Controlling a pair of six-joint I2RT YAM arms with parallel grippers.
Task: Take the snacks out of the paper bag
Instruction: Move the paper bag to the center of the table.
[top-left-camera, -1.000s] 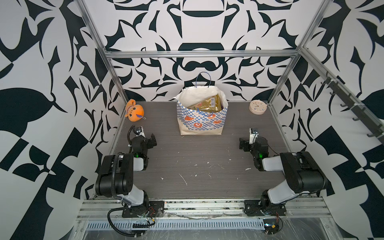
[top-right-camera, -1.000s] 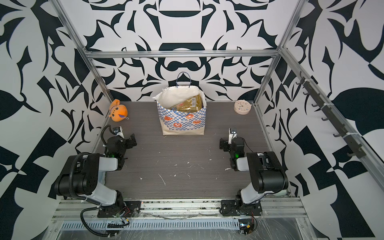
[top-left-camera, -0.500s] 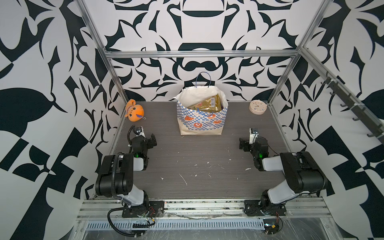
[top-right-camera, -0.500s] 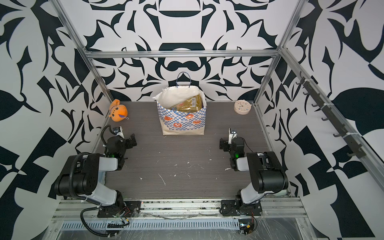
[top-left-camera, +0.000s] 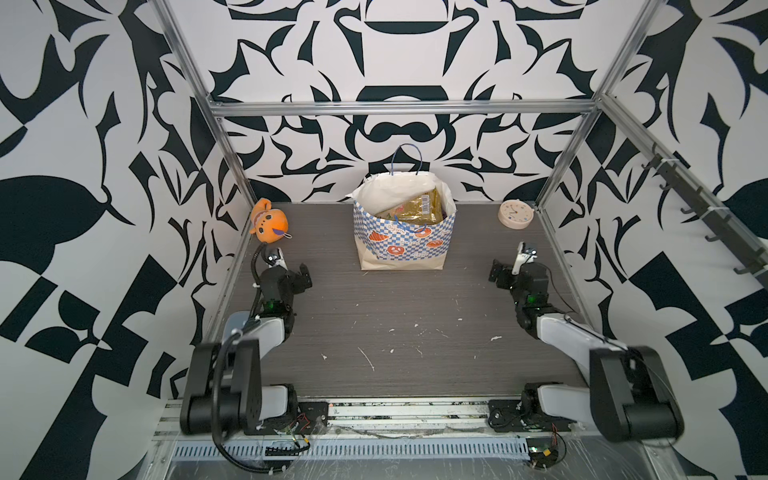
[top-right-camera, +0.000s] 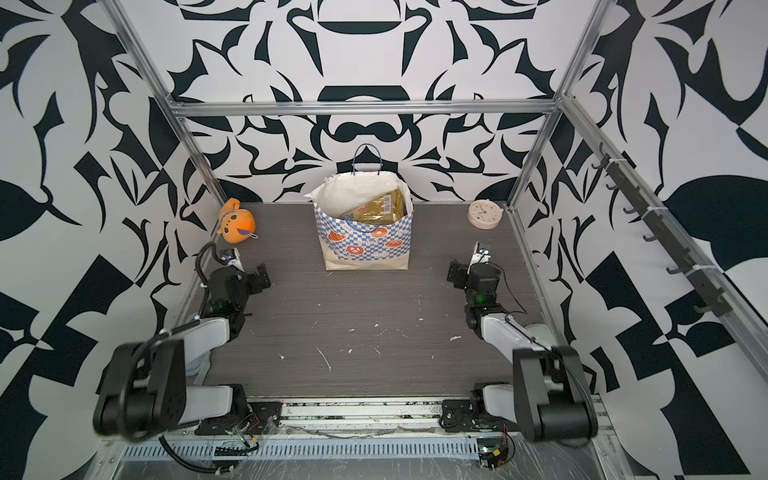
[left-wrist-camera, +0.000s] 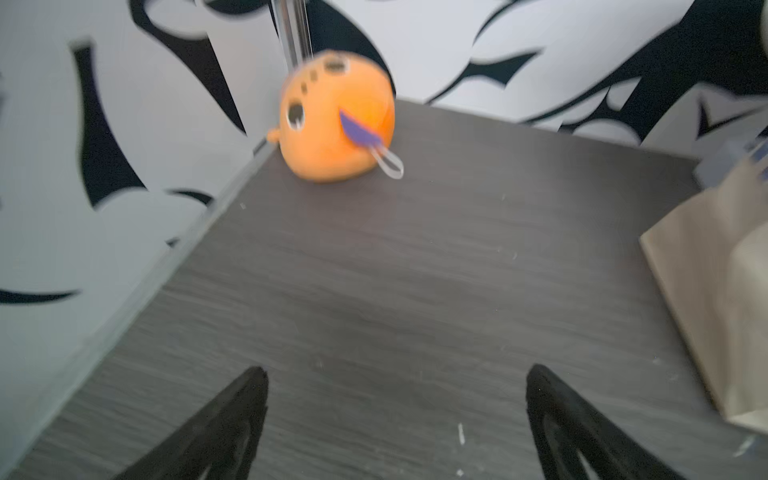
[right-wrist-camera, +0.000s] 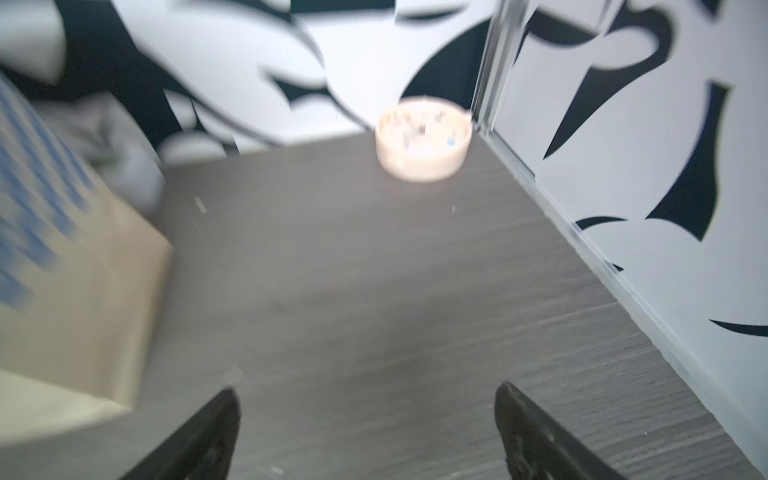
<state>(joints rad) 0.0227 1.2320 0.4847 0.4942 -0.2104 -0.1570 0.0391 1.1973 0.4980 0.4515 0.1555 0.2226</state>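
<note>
My left gripper is to go to the paper bag (top-left-camera: 403, 238), take its side rim (top-left-camera: 355, 201) and pull it forward before the snacks come out, because the bag stands far back by the patterned wall.
The paper bag (top-left-camera: 401, 245) (top-right-camera: 365, 245) stands upright at the back middle of the table, mouth open, with one blue cord handle sticking up. A large gold snack packet (top-left-camera: 417, 208) (top-right-camera: 380, 210) shows inside its mouth; whatever lies deeper is hidden. My left gripper (top-left-camera: 291, 269) (top-right-camera: 249, 271) (left-wrist-camera: 397, 370) hovers low near the left wall, open and empty, to the front left of the bag. My right gripper (top-left-camera: 509, 266) (top-right-camera: 467, 266) (right-wrist-camera: 366, 388) is open and empty near the right wall. The bag's beige base (left-wrist-camera: 706, 291) (right-wrist-camera: 62, 270) edges into both wrist views.
An orange plush toy (top-left-camera: 269, 220) (top-right-camera: 237, 221) (left-wrist-camera: 336, 120) sits in the back left corner. A round cream clock (top-left-camera: 515, 214) (top-right-camera: 484, 214) (right-wrist-camera: 424, 139) lies in the back right corner. Patterned walls and metal frame posts close three sides of the dark table (top-left-camera: 395, 316).
</note>
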